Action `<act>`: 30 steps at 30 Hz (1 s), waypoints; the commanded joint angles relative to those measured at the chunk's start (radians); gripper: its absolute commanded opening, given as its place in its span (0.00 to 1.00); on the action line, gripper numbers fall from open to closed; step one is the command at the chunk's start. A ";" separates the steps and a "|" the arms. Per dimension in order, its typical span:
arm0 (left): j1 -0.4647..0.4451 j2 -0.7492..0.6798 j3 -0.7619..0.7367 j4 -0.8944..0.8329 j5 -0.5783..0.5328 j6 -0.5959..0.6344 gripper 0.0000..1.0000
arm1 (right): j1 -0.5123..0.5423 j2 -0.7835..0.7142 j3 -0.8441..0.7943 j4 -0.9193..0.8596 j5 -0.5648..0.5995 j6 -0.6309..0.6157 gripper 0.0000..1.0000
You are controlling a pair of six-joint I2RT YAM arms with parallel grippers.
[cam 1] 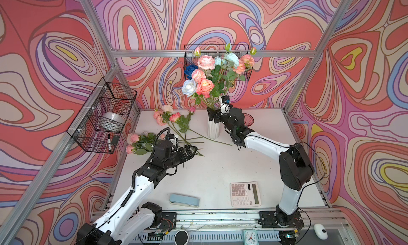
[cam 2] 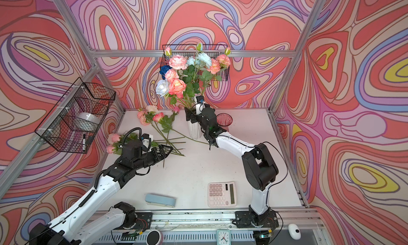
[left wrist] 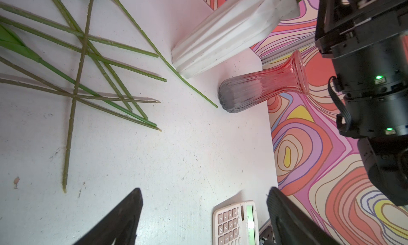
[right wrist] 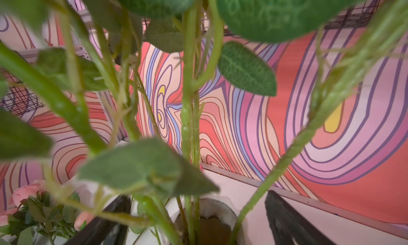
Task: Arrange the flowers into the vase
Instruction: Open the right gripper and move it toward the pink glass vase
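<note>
The stems are standing in the white vase [right wrist: 195, 215]. My right gripper should keep moving back until its fingers are clear of them and get to the red glass vase's rim [cam 2: 230, 117].
A white ribbed vase [cam 1: 213, 130] [cam 2: 194, 131] stands at the back of the table and holds a bunch of flowers [cam 1: 207, 78] [cam 2: 183, 78] with pink, peach, pale blue and deep blue heads. More flowers [cam 1: 171, 120] [cam 2: 154, 119] lie on the table left of the vase, their stems [left wrist: 88, 67] crossing. My right gripper [cam 1: 215, 115] [right wrist: 198, 195] is open at the vase mouth [right wrist: 212, 219], with several upright stems between its spread fingers. My left gripper [cam 1: 192, 149] [left wrist: 204, 195] is open well above the table by the loose stem ends, with nothing between its fingers.
A red glass vase [cam 1: 249, 120] [left wrist: 265, 85] stands right of the white one, behind my right arm. A calculator [cam 1: 245, 194] [left wrist: 236, 224] and a pale blue case [cam 1: 184, 200] lie near the front. Wire baskets hang on the left wall [cam 1: 103, 115] and back wall [cam 1: 245, 62].
</note>
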 commanded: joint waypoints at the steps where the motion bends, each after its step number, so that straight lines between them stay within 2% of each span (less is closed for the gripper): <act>1: 0.005 -0.005 0.009 0.019 0.006 -0.001 0.90 | 0.003 -0.055 -0.061 0.000 0.008 0.026 0.98; 7: 0.006 -0.018 0.014 0.014 0.008 -0.003 0.92 | 0.042 -0.224 -0.230 -0.005 0.014 0.056 0.98; 10: 0.006 -0.021 0.011 0.016 0.008 -0.006 0.94 | 0.070 -0.344 -0.322 -0.071 0.038 0.099 0.97; 13: 0.006 -0.021 0.005 0.024 0.013 -0.018 0.98 | 0.074 -0.455 -0.341 -0.277 0.092 0.193 0.91; 20: 0.006 -0.025 -0.017 0.047 0.042 -0.038 1.00 | 0.055 -0.646 -0.318 -0.706 0.288 0.358 0.96; 23: 0.006 -0.034 -0.022 0.043 0.048 -0.041 1.00 | -0.046 -0.644 -0.274 -0.828 0.291 0.408 0.92; 26: 0.006 -0.048 -0.027 0.038 0.054 -0.041 1.00 | -0.200 -0.592 -0.240 -0.875 0.160 0.454 0.88; 30: 0.005 -0.069 -0.033 0.033 0.068 -0.034 1.00 | -0.323 -0.508 -0.210 -0.845 0.055 0.491 0.87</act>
